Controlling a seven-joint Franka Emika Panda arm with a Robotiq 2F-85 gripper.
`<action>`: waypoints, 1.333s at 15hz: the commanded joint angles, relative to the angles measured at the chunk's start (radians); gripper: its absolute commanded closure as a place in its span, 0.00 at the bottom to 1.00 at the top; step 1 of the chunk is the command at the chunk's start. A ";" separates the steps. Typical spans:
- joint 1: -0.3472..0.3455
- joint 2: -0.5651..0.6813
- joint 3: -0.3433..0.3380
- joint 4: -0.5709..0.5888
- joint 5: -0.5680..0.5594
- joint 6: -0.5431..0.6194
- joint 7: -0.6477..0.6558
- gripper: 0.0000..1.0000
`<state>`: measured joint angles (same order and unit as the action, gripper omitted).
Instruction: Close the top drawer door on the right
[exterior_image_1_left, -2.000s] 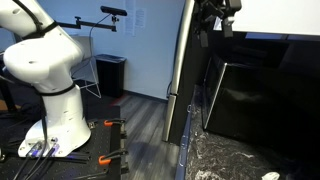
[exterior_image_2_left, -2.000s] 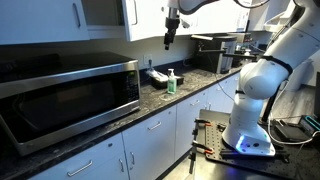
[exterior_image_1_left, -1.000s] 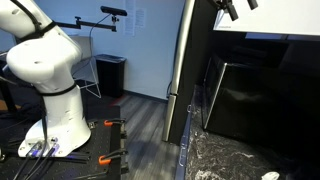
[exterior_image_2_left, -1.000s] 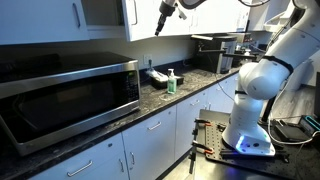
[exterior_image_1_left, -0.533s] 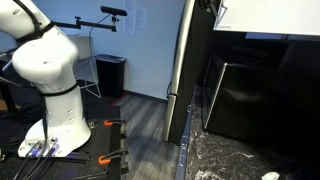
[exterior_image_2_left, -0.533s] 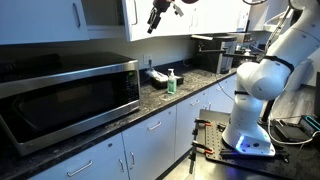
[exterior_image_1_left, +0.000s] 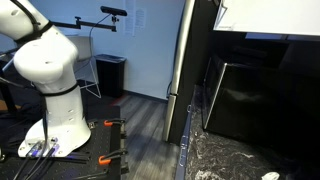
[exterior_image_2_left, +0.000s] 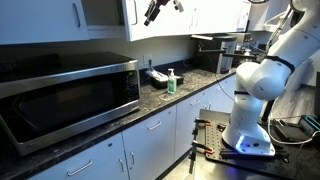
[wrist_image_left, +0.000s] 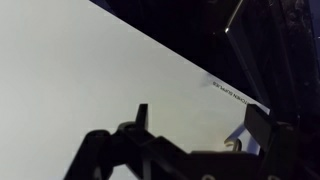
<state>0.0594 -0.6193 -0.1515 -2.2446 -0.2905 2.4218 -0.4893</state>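
I see the free corner (exterior_image_1_left: 218, 27) of the white upper cabinet door (exterior_image_1_left: 272, 16) sticking out at an angle, so the door will swing closed sideways when I push it.
The white upper cabinet door (wrist_image_left: 90, 70) fills most of the wrist view, with a small printed label near its right edge. In an exterior view it is the white panel (exterior_image_2_left: 131, 14) beside a dark open cabinet bay (exterior_image_2_left: 100, 12), and it also shows at the top of an exterior view (exterior_image_1_left: 270, 15). My gripper (exterior_image_2_left: 152, 10) is high up, right next to the panel's right side. In the wrist view my gripper (wrist_image_left: 200, 125) has its two fingers spread apart with nothing between them, close to the door face. A handle shows near the gripper.
A microwave (exterior_image_2_left: 70, 95) stands on the dark stone counter (exterior_image_2_left: 175, 100), with a green soap bottle (exterior_image_2_left: 171, 82) and a dish to the right of it. The robot base (exterior_image_1_left: 50, 70) is on a black plate. A tall black panel with a silver edge (exterior_image_1_left: 183, 70) and a glossy black appliance (exterior_image_1_left: 250, 100) are below the door.
My gripper has risen and moved left along the upper cabinets, from below the cabinet row up to the door panel. It has left the top of the other exterior view.
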 joint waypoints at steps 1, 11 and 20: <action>-0.009 0.002 0.005 0.003 0.009 -0.002 -0.006 0.01; -0.033 0.010 0.076 -0.015 0.079 0.070 0.259 0.00; -0.093 -0.048 0.197 -0.076 0.063 0.141 0.491 0.32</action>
<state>0.0018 -0.6314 0.0125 -2.2827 -0.2249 2.5294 -0.0438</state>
